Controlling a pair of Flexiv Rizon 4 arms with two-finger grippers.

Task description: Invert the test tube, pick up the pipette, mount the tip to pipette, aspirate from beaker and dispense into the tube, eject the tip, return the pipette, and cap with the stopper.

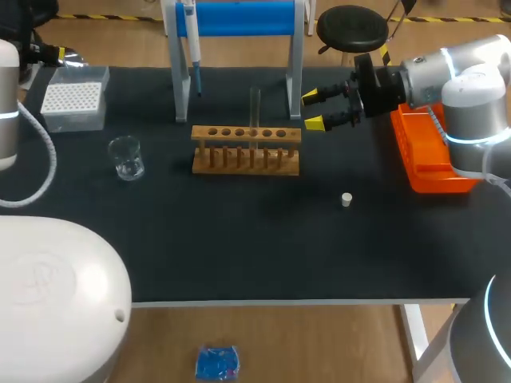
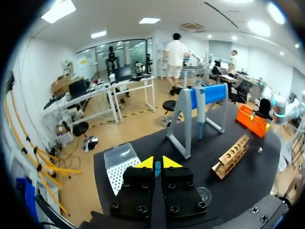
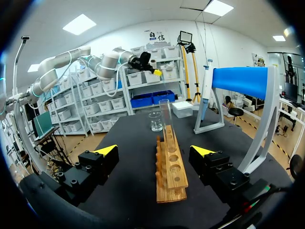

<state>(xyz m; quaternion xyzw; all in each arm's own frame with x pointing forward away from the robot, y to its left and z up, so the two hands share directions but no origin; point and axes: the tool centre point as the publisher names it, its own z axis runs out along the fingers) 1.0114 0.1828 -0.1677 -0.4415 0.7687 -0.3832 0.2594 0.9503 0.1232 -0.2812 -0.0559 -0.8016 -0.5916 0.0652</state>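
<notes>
The pipette (image 1: 192,33) gets thinner toward a slim blue end (image 1: 197,80). That end should go straight into the open top of the blue tip when I raise the tip to the pipette.
A clear test tube (image 1: 255,108) (image 3: 165,114) stands upright in a hole of the wooden rack (image 1: 246,149) (image 3: 170,164). My right gripper (image 1: 313,109) (image 3: 156,150) hovers open just right of the rack's end; it holds nothing, and the tube stands further along the rack. The pipette (image 1: 192,48) (image 3: 205,90) hangs on the blue stand (image 1: 239,20). At the left are the white tip box (image 1: 74,100) (image 2: 120,164) and the glass beaker (image 1: 126,157) (image 3: 155,121). The small white stopper (image 1: 346,199) lies on the mat. My left gripper (image 2: 156,162) is shut on something thin, held high above the table's left end.
An orange bin (image 1: 427,152) (image 2: 252,120) sits at the right edge, under my right arm. The stand's grey legs (image 1: 180,80) rise just behind the rack. Bare black mat (image 1: 239,239) stretches from the rack to the front edge.
</notes>
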